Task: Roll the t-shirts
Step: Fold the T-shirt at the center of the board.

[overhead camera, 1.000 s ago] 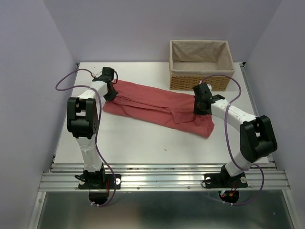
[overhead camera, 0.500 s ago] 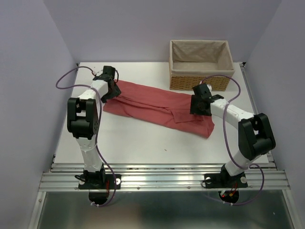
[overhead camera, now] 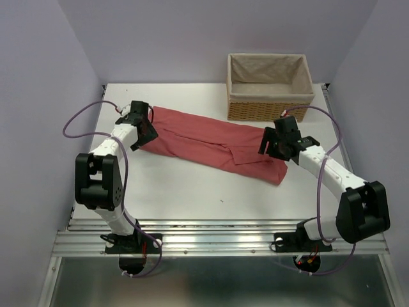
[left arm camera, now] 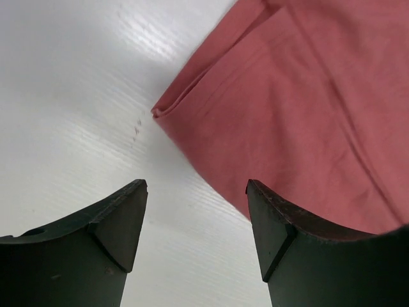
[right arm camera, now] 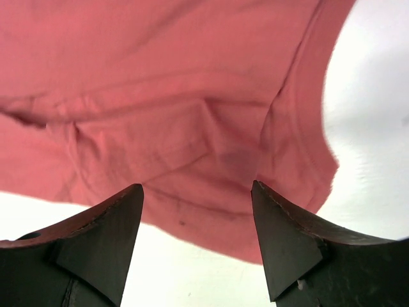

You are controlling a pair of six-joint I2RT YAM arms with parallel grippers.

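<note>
The t-shirt's band lies wrinkled (overhead camera: 246, 154) under my right gripper, so next my left gripper pinches the band's folded corner (left arm camera: 162, 115) at the opposite end and pulls the band straight before it is rolled.
A salmon-red t-shirt (overhead camera: 211, 144) lies folded into a long band across the white table, running from back left to front right. My left gripper (overhead camera: 148, 131) hovers at the band's left end, open, with bare table between its fingers and the shirt's folded corner (left arm camera: 167, 112) just ahead. At the right end my right gripper (overhead camera: 271, 146) stands open above the cloth. The shirt's edge (right arm camera: 217, 224) shows between the dark fingertips (right arm camera: 275, 211), and nothing is held.
A wicker basket (overhead camera: 269, 105) with a beige liner stands at the back right, close behind the shirt's right end. Purple walls close in on both sides. The metal rail (overhead camera: 217, 240) with the arm bases runs along the near edge.
Both grippers have opened and let go of the shirt's ends. The left arm swung out to the left, the right arm out to the right. The shirt lies flat.
</note>
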